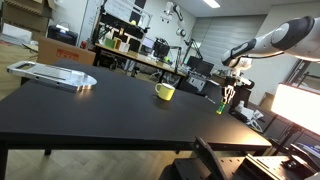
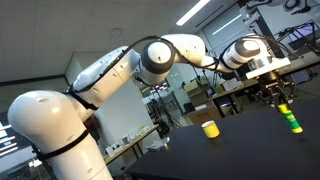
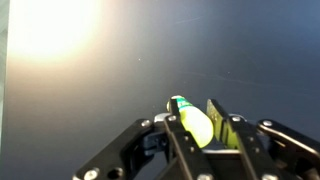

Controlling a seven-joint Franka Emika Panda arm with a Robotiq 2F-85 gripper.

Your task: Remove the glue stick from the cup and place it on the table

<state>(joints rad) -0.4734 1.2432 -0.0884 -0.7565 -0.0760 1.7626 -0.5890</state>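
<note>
The glue stick's lower end [image 2: 296, 129] is close above the clear black table. My gripper should keep going down until that end touches the tabletop [image 2: 301, 137], and let go there.
My gripper [image 1: 228, 96] is shut on the glue stick [image 1: 221, 107], a yellow-green stick with a green and white end. It holds the stick by one end, tilted, low over the black table [image 1: 110, 110] near its far right edge. In an exterior view the stick [image 2: 289, 118] hangs below the fingers [image 2: 278, 98] and reaches down almost to the tabletop. In the wrist view the stick [image 3: 192, 125] lies between the two fingers [image 3: 198, 128]. The yellow cup [image 1: 165, 92] stands upright on the table, well apart from the gripper; it also shows in the exterior view from beside the arm [image 2: 210, 128].
A flat grey-white object [image 1: 52, 74] lies at the table's far left. Desks with monitors and equipment [image 1: 150, 55] stand behind the table. A bright screen [image 1: 297, 105] and dark gear sit off the table's right edge.
</note>
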